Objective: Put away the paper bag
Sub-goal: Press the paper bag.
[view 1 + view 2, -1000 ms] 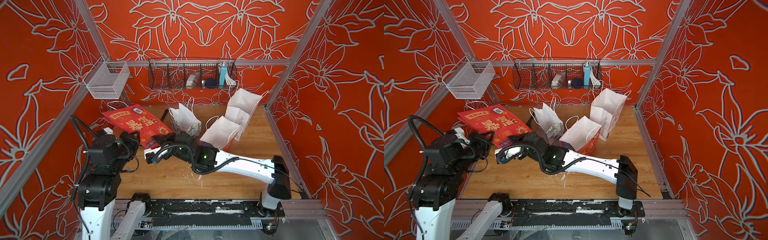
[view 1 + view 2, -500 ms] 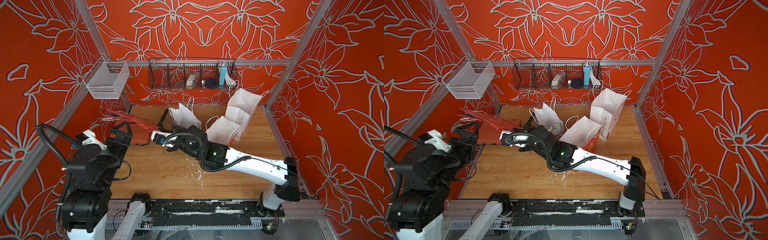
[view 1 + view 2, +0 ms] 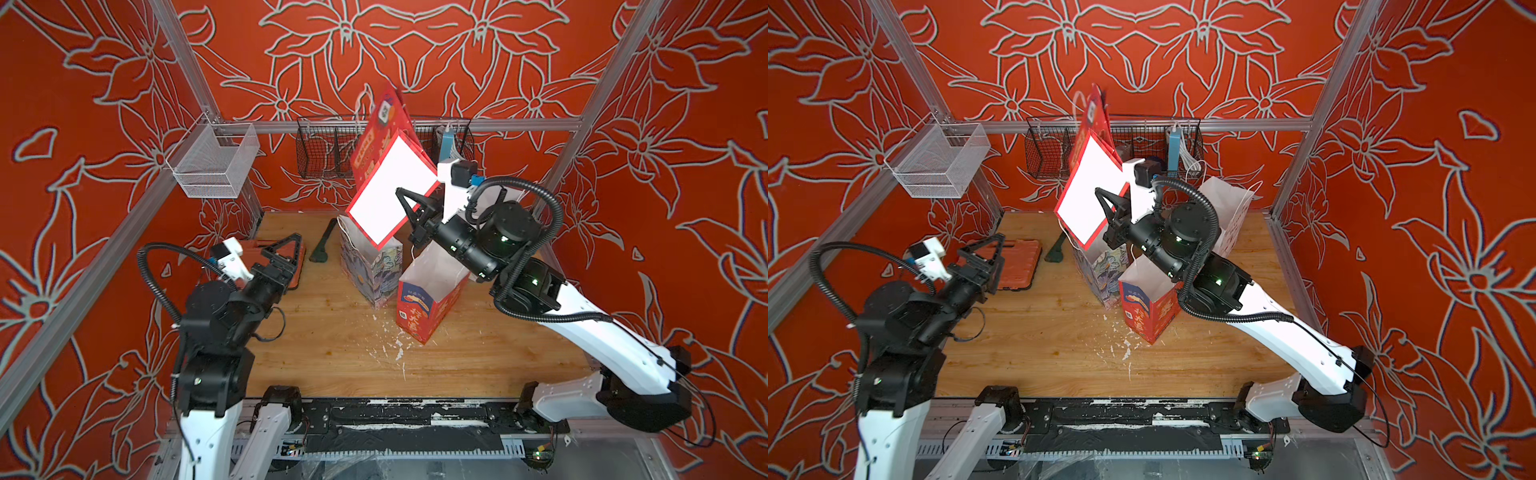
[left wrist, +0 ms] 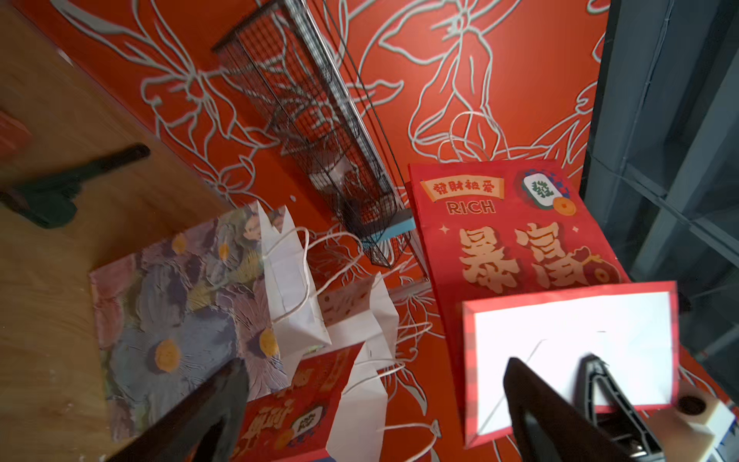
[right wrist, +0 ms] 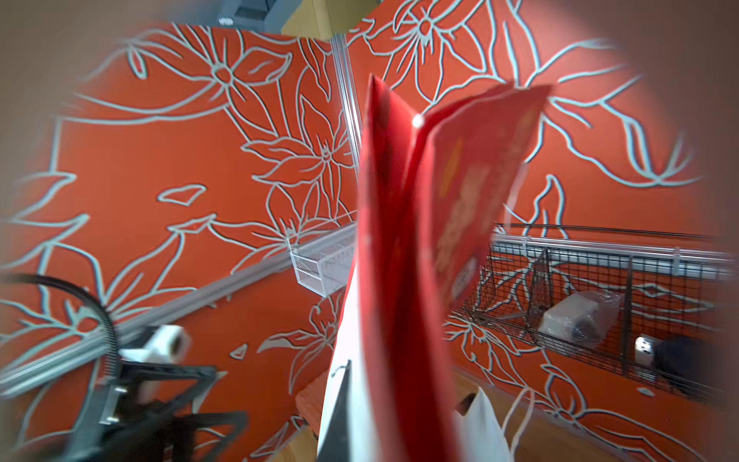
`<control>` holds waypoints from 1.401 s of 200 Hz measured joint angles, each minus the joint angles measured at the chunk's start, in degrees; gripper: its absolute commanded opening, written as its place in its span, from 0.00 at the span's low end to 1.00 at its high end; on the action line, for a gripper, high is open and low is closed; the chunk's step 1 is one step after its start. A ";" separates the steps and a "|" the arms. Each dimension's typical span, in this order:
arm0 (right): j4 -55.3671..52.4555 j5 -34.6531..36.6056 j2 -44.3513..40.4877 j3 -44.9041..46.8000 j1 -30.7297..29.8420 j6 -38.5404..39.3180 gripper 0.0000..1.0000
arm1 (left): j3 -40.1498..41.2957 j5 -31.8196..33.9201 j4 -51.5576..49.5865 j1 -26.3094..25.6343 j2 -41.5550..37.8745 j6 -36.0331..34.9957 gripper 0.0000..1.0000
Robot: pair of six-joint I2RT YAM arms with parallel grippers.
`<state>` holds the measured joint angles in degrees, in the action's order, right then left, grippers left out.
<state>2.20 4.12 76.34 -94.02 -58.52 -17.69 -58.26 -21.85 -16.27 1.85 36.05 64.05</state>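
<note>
The tilted paper bag is held only by my right gripper, at the white panel's long edge (image 3: 410,210), so next my left gripper grips the panel's lower end (image 3: 364,230) and sets the bag straight.
The paper bag (image 3: 390,191) is red and folded flat, with gold characters on its face (image 4: 520,232) and a white bottom panel turned toward the top views (image 3: 1090,195). It hangs tilted in the air in front of the back wall, above the standing bags. My right gripper (image 3: 409,203) (image 3: 1106,203) is shut on its lower edge, and the bag (image 5: 400,280) fills the middle of the right wrist view. My left gripper (image 3: 293,255) (image 3: 996,259) stands open and empty low at the left, well apart from the bag; its open jaws (image 4: 376,372) show nothing between them.
A floral bag (image 3: 370,266), an open red bag (image 3: 428,299) and a white bag (image 3: 1229,212) stand mid-table under the raised bag. A black wire basket (image 3: 328,153) and a white wire basket (image 3: 212,162) hang on the walls. An orange case (image 3: 1017,266) and a dark tool (image 3: 324,245) lie at the left.
The red bag was held in the air above the table's left with both grippers at it. The left gripper opened and drew back; the right arm swung the bag up and toward the back wall.
</note>
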 measured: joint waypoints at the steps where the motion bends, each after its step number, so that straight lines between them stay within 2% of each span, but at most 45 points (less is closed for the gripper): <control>1: 0.02 -0.04 -0.04 0.00 0.00 -0.11 0.00 | 0.48 -0.50 0.96 0.02 0.20 0.46 0.98; 39: 2.91 -4.33 1.49 -0.11 0.00 -7.93 0.00 | 4.00 -8.66 18.58 -0.02 4.66 7.17 0.98; 68: 5.07 -8.52 4.63 -0.13 0.00 -12.48 0.00 | 6.64 -8.96 32.13 -0.02 4.26 13.53 0.98; 86: 4.85 -9.75 5.16 -0.13 0.00 -13.66 0.00 | 8.66 -8.04 36.79 -0.02 3.37 16.39 0.98; 123: 2.62 -7.58 5.20 -2.34 0.00 -14.36 0.00 | 9.16 -8.24 37.75 -0.02 2.45 19.80 0.98; 172: -2.69 -2.36 11.80 -16.41 0.00 -16.61 0.00 | 5.18 -11.47 34.32 -0.09 2.47 20.02 0.98; 210: -6.54 -1.03 16.35 -21.59 -0.57 -19.17 0.00 | 3.34 -12.74 36.11 -1.14 4.59 20.00 0.97; 225: -7.56 -1.14 17.86 -22.71 -1.11 -20.06 0.00 | 3.08 -12.94 36.96 -1.68 5.86 19.98 0.92; 280: -8.26 -2.78 19.28 -23.58 -1.84 -22.97 0.00 | 2.93 -12.46 37.33 -2.99 8.35 20.06 0.56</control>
<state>-6.07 1.34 95.61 -117.60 -60.36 -40.66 -55.33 -34.30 21.06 -1.15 44.40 84.12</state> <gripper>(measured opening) 0.040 0.616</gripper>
